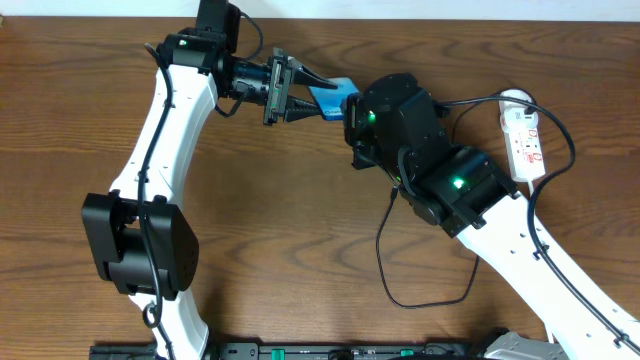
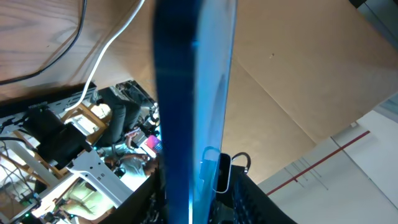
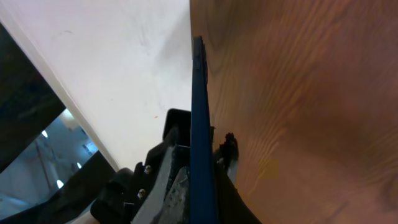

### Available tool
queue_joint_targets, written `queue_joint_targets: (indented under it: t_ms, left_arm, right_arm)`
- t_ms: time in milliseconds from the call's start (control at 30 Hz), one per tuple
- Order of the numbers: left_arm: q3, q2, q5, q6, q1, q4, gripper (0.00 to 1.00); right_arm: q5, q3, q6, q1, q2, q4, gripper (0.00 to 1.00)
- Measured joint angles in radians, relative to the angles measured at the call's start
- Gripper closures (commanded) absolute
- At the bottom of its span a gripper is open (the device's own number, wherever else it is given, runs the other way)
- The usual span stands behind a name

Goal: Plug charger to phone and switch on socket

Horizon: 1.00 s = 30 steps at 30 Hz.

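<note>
My two grippers are both on the phone (image 1: 334,97) and the charger cable is loose. My right gripper should leave the phone to my left gripper and grab the cable's plug (image 1: 394,191).
The phone (image 1: 330,100), blue and held on edge above the table, is between both grippers. My left gripper (image 1: 300,95) is closing on its left end; in the left wrist view the phone (image 2: 193,93) runs edge-on up from the jaws (image 2: 199,208). My right gripper (image 1: 352,112) is closed on its right end; in the right wrist view the phone (image 3: 200,124) is a thin blue edge rising from the jaws (image 3: 205,205). The charger cable (image 1: 385,250) loops on the table under the right arm; its plug tip is hidden. The socket (image 1: 524,135) lies at the far right.
A black cable (image 1: 560,140) curves round the socket. The right arm's body (image 1: 440,170) covers the table's centre right. The left arm (image 1: 160,150) stretches along the left side. A black rail (image 1: 300,350) runs along the front edge.
</note>
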Motion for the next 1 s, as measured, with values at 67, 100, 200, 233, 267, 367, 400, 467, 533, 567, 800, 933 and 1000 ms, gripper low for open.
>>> queue_joint_targets:
  t_ms: [67, 100, 200, 233, 267, 367, 400, 467, 533, 567, 800, 933, 1000]
  left_arm:
    - [0.000, 0.000, 0.000, -0.003, 0.000, 0.000, 0.68]
    - [0.000, 0.000, 0.000, -0.003, 0.000, 0.000, 0.68]
    - [0.000, 0.000, 0.000, -0.003, 0.000, 0.000, 0.73]
    - [0.000, 0.000, -0.001, -0.003, 0.000, 0.000, 0.75]
    - [0.000, 0.000, 0.000, -0.003, 0.000, 0.000, 0.79]
    - [0.000, 0.000, -0.001, -0.003, 0.000, -0.001, 0.91]
    - [0.000, 0.000, -0.004, -0.004, 0.000, -0.003, 0.92]
    - [0.000, 0.000, -0.001, -0.002, 0.000, 0.001, 0.93]
    - [0.000, 0.000, 0.002, -0.002, 0.000, 0.000, 0.93]
    - [0.000, 0.000, 0.003, -0.002, 0.000, 0.001, 0.93]
    - [0.000, 0.000, -0.012, -0.003, -0.001, 0.001, 0.93]
    - [0.000, 0.000, -0.039, -0.002, -0.001, 0.036, 0.93]
    - [0.000, 0.000, -0.063, -0.001, -0.001, 0.060, 0.93]
  right_arm:
    - [-0.007, 0.000, 0.007, 0.000, 0.004, 0.000, 0.99]
    - [-0.008, 0.000, 0.008, 0.000, 0.006, 0.000, 0.99]
    - [-0.008, 0.000, 0.009, 0.000, 0.018, 0.001, 0.98]
    - [-0.008, 0.000, 0.011, 0.000, 0.018, 0.003, 0.98]
    - [-0.008, 0.000, 0.011, 0.000, 0.018, 0.006, 0.99]
    - [-0.005, 0.000, 0.014, 0.000, 0.018, 0.011, 0.99]
    - [-0.002, 0.000, 0.018, 0.000, 0.018, 0.013, 0.98]
    - [0.000, 0.000, 0.040, -0.002, 0.018, 0.018, 0.96]
    - [0.000, 0.000, 0.047, -0.003, 0.018, 0.018, 0.87]
    - [-0.001, 0.000, 0.045, -0.003, 0.018, 0.018, 0.78]
    - [-0.006, 0.000, -0.042, -0.002, 0.018, 0.017, 0.34]
    - [0.019, 0.000, -0.125, -0.002, 0.018, 0.018, 0.15]
    - [0.031, 0.000, -0.196, -0.007, 0.018, 0.019, 0.10]
